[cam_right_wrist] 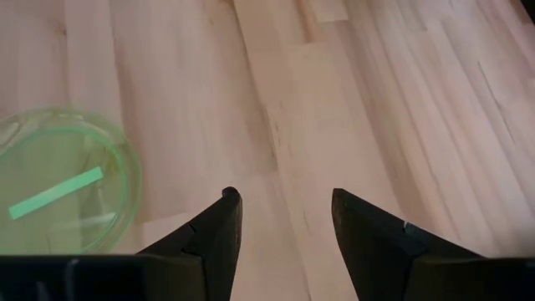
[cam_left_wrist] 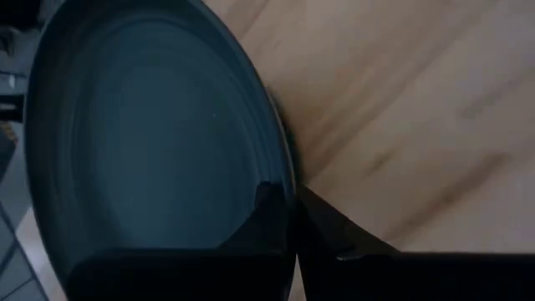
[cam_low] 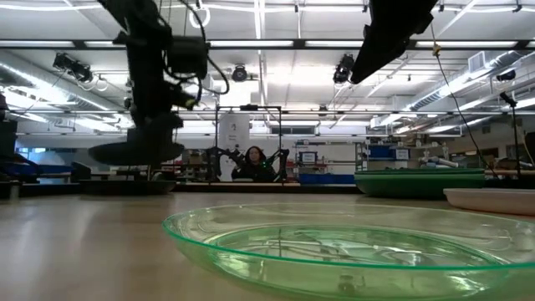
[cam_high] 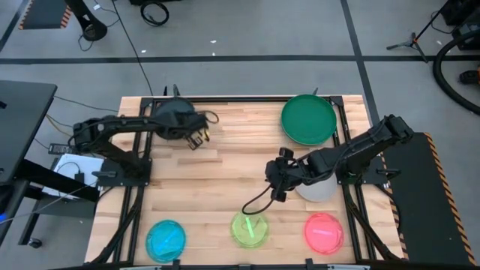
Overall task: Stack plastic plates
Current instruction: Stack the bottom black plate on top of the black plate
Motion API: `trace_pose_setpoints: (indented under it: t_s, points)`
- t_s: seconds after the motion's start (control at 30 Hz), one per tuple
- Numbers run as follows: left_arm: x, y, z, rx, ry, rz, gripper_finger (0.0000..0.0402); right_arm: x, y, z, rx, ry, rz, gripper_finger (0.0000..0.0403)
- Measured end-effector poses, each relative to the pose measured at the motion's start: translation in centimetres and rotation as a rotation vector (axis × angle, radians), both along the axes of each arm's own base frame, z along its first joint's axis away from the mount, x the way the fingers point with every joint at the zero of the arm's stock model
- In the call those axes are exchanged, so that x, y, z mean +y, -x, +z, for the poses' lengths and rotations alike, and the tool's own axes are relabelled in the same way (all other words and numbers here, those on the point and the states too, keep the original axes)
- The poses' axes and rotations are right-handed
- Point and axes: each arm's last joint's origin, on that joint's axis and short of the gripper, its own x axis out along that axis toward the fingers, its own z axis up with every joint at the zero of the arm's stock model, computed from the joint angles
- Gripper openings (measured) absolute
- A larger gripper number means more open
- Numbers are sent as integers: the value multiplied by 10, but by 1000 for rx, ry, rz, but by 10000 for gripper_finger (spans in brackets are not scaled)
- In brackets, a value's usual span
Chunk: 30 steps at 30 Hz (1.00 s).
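Another dark plate [cam_low: 125,186] lies below, and my left gripper is pinching only the upper black-grey plate's rim. Next, I lower the upper plate, open my fingers and take both rims [cam_left_wrist: 287,138] together.
My left gripper [cam_high: 193,133] is at the table's far left, shut on a black-grey plate [cam_high: 174,115], which in the low view hangs level above the wood [cam_low: 135,152]. My right gripper [cam_high: 274,178] hovers open over bare wood at the table's middle, its fingers [cam_right_wrist: 284,205] apart and touching nothing. A large dark green plate [cam_high: 308,118] rests on the far right of the table. A pale grey plate [cam_high: 318,190] lies partly under my right arm. Blue [cam_high: 165,238], yellow-green [cam_high: 251,229] and pink [cam_high: 324,231] small plates sit along the near edge. My left gripper pinches the black-grey plate's rim [cam_left_wrist: 282,180] between its two fingers, one finger [cam_left_wrist: 266,209] on the inner face and the other [cam_left_wrist: 334,230] on the underside. The plate is lifted clear of the table and stays roughly level.
Bare wood stretches across the middle of the table [cam_high: 225,172]. The yellow-green plate [cam_right_wrist: 58,191] holds a pale green strip and lies near my right gripper. A black cable [cam_high: 255,204] runs from my right arm toward that plate. A person sits far behind the table [cam_low: 253,164].
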Motion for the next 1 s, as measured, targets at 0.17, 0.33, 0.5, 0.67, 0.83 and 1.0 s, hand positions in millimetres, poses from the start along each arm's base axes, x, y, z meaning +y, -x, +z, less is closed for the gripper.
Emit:
trace_pose_setpoints:
  t_s: [0.17, 0.33, 0.5, 0.67, 0.83, 1.0]
  points:
    - [17, 17, -18, 8, 44, 55, 15, 5, 2, 0, 2, -3, 13, 193]
    - [20, 28, -36, 21, 44, 58, 15, 8, 3, 0, -1, -17, 1, 193]
    - [18, 27, -43, -12, 33, 36, 15, 8, 3, 0, -3, -21, -5, 193]
    - [13, 22, -43, -33, 38, -4, 34, 8, 3, 0, -3, -21, -5, 193]
    - [11, 21, -43, -34, 39, -9, 67, 8, 3, 0, -3, -21, -5, 193]
    - [9, 20, -43, -56, 83, -19, 110, 8, 3, 0, -3, -22, -5, 193]
